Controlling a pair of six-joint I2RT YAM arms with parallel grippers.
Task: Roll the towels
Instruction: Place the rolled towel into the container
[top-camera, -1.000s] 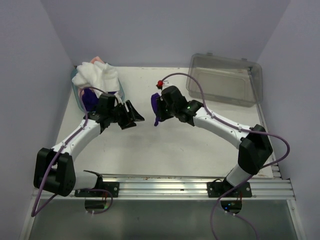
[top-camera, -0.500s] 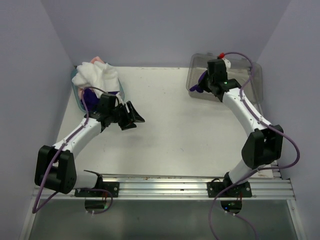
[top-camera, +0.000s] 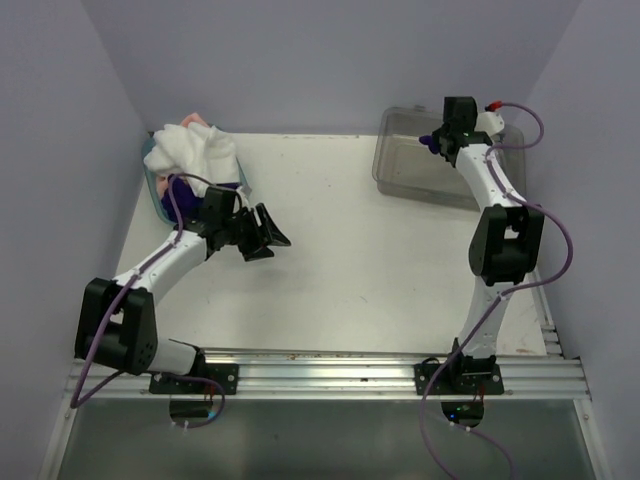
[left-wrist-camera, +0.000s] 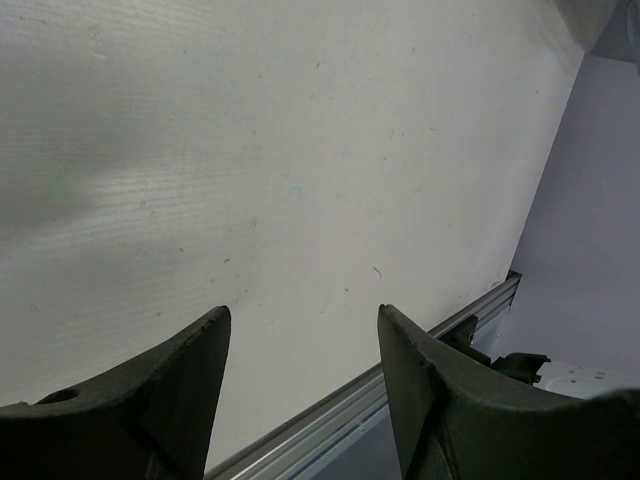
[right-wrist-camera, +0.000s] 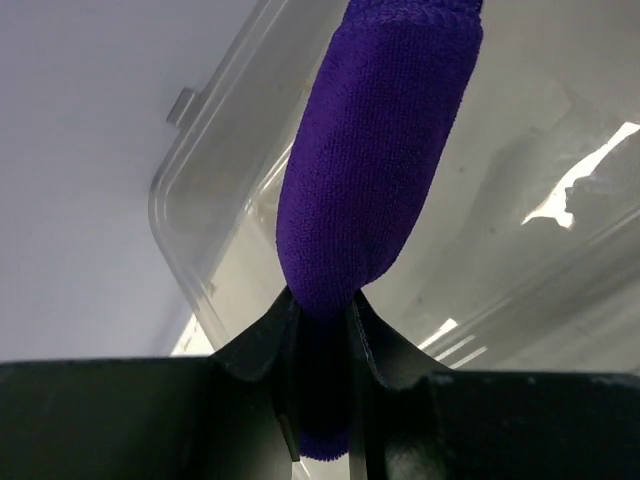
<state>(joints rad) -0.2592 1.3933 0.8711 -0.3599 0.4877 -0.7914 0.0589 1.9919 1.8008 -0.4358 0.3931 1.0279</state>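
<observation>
The rolled dark purple towel (top-camera: 429, 143) is hanging over the clear grey bin's open bottom (top-camera: 428, 167). My right gripper goes on lowering the towel until it rests there.
A rolled dark purple towel (right-wrist-camera: 375, 170) is pinched between the fingers of my right gripper (right-wrist-camera: 322, 305), which is shut on it above the clear grey bin (right-wrist-camera: 560, 240). From above, that gripper (top-camera: 437, 143) hangs over the bin (top-camera: 410, 168) at the back right, a bit of the purple towel (top-camera: 429, 144) showing. A crumpled white towel (top-camera: 193, 152) with a peach-pink towel (top-camera: 195, 121) behind it heaps in the teal basket (top-camera: 153, 185), and purple cloth (top-camera: 181, 198) hangs at the basket's front. My left gripper (top-camera: 270, 232) stands open over the bare table; its jaws (left-wrist-camera: 300, 325) hold nothing.
The table's front edge is an aluminium rail (top-camera: 330, 365). Lilac walls (top-camera: 320, 60) close in the back and both sides. The basket sits at the back left corner, the bin at the back right.
My right arm has swung from the table's middle to the back right, carrying the purple towel over the bin. The left arm has stayed put.
</observation>
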